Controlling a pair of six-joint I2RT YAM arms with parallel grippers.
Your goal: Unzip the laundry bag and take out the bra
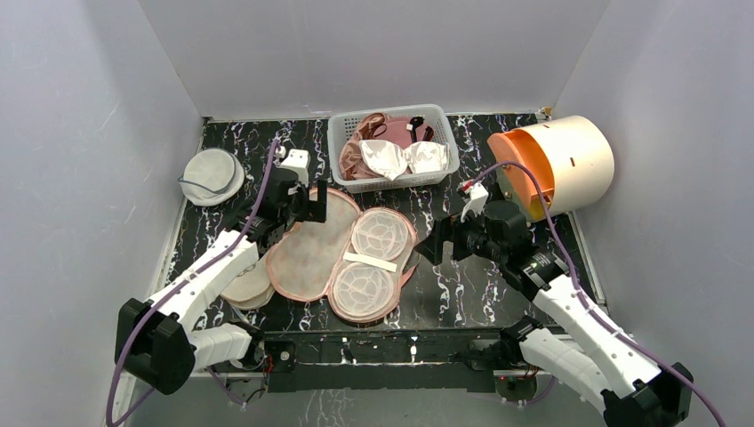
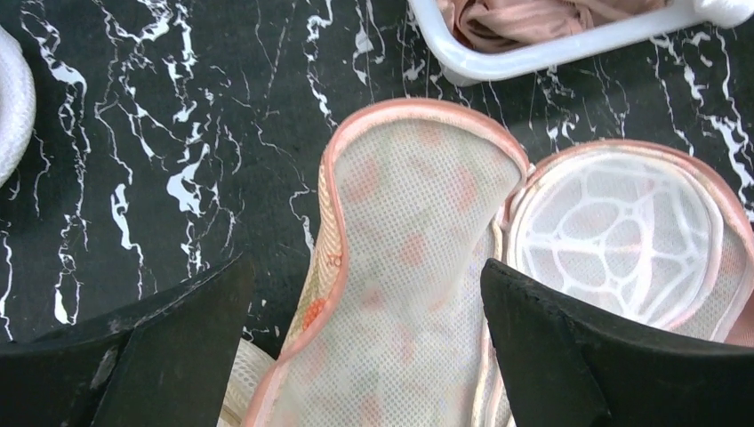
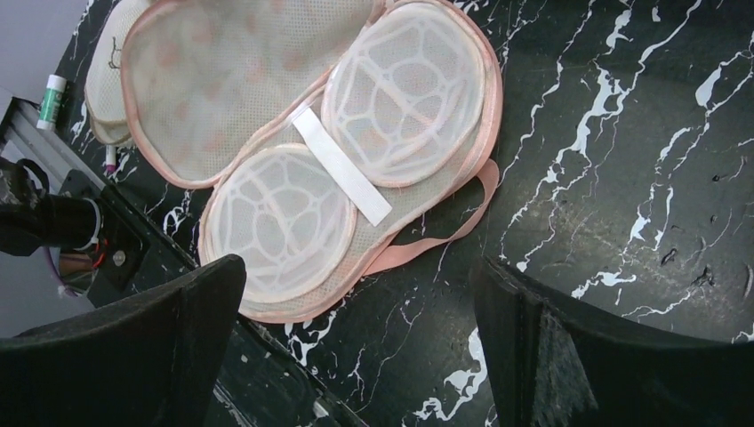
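My left gripper has the raised rim [image 2: 332, 240] of the peach laundry bag's mesh half standing between its open fingers. It should go on moving down and close on that rim [image 2: 311, 318].
The peach laundry bag [image 1: 311, 253] lies unzipped and spread flat mid-table. Its left half shows plain mesh [image 2: 409, 205]. Its right half holds two white plastic cage domes [image 1: 378, 236] with a white strap across them [image 3: 342, 173]. No bra is inside it. The white shiny bra [image 1: 405, 158] lies in the white basket [image 1: 391, 114] at the back. My left gripper [image 1: 302, 212] hovers open and empty over the bag's left half [image 2: 366, 267]. My right gripper [image 1: 433, 245] is open and empty over bare table just right of the bag [image 3: 360, 267].
The basket also holds pink and maroon garments [image 1: 360, 156]. An orange-and-cream drum [image 1: 560, 165] lies at the back right. A round white pouch [image 1: 212, 175] sits at the back left. A cream mesh pouch [image 1: 249, 289] lies under my left arm. The bag's pink strap [image 3: 445, 227] trails right.
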